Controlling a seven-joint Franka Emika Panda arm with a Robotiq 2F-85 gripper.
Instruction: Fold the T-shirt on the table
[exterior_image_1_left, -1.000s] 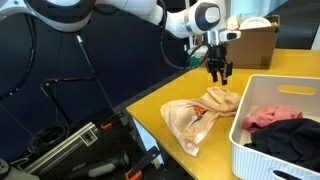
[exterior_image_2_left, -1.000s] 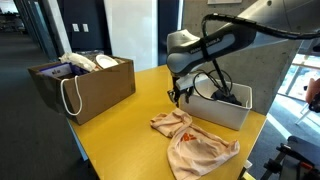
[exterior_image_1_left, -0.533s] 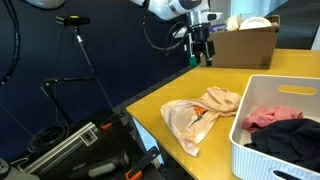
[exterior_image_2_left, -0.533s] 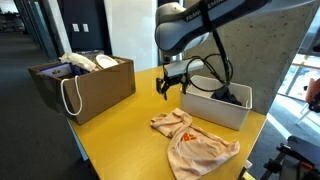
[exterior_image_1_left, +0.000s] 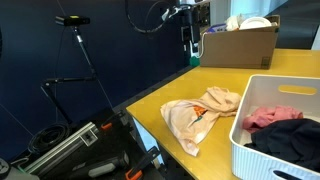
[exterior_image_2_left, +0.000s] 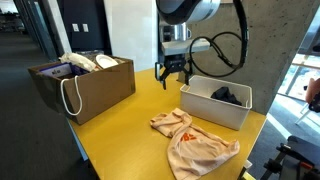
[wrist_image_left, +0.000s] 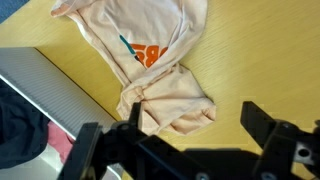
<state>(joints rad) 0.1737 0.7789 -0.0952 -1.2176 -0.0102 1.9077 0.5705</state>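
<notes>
The robot's gripper is away from the T-shirt's wide end (exterior_image_1_left: 184, 122), which is spread out near the table edge. The gripper should swing back to that end, pinch its outer corner (exterior_image_1_left: 166, 106) and fold it inward.
The T-shirt (exterior_image_1_left: 200, 115) lies crumpled and partly folded over on the yellow-tan table (exterior_image_1_left: 165, 135), next to the white basket. It also shows in the exterior view (exterior_image_2_left: 195, 145) and in the wrist view (wrist_image_left: 150, 55), with its orange and green print up. My gripper (exterior_image_2_left: 170, 72) hangs high above the table, well away from the T-shirt, and is small and dark in the exterior view (exterior_image_1_left: 190, 48). In the wrist view the gripper's (wrist_image_left: 180, 140) jaws stand wide apart and empty.
A white plastic basket (exterior_image_1_left: 240, 135) holding red-pink and black garments stands beside the T-shirt; it also shows in the exterior view (exterior_image_2_left: 205, 104). A brown cardboard box (exterior_image_1_left: 240, 45) with items stands at the table's far end (exterior_image_2_left: 85, 85). Tripods and gear lie on the floor past the table edge.
My gripper has risen from just above the T-shirt and moved away toward the cardboard box end. The T-shirt has not moved.
</notes>
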